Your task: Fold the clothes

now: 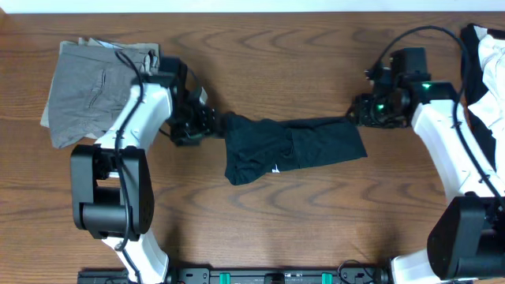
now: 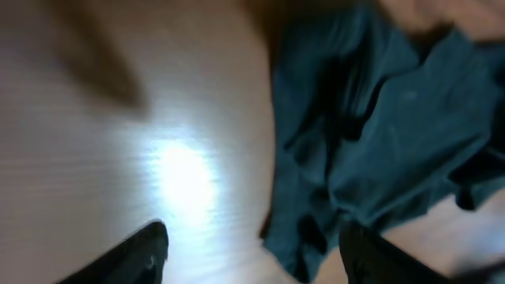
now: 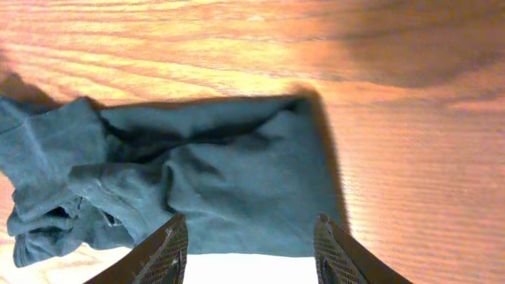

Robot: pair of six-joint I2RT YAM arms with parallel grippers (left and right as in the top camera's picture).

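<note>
The loose end of the black-navy T-shirt [image 1: 237, 147] is in front of the left gripper's open fingers, so the robot should keep moving closer until they close on its fabric [image 1: 240, 131].
The black-navy T-shirt [image 1: 292, 147] lies crumpled and stretched sideways on the wooden table, a small white tag showing near its lower middle. My left gripper [image 1: 207, 120] is open at the shirt's left end; in the left wrist view [image 2: 252, 248] the shirt [image 2: 387, 134] lies ahead, its edge between the fingers. My right gripper [image 1: 355, 113] is open at the shirt's right end; in the right wrist view [image 3: 251, 241] the fingers hover just above the shirt's edge [image 3: 237, 173], holding nothing.
Grey khaki-trimmed shorts [image 1: 87, 91] lie folded at the far left under my left arm. Black-and-white garments [image 1: 485, 71] are piled at the right edge. The wooden table [image 1: 316, 229] runs bare up to the black bar along the front.
</note>
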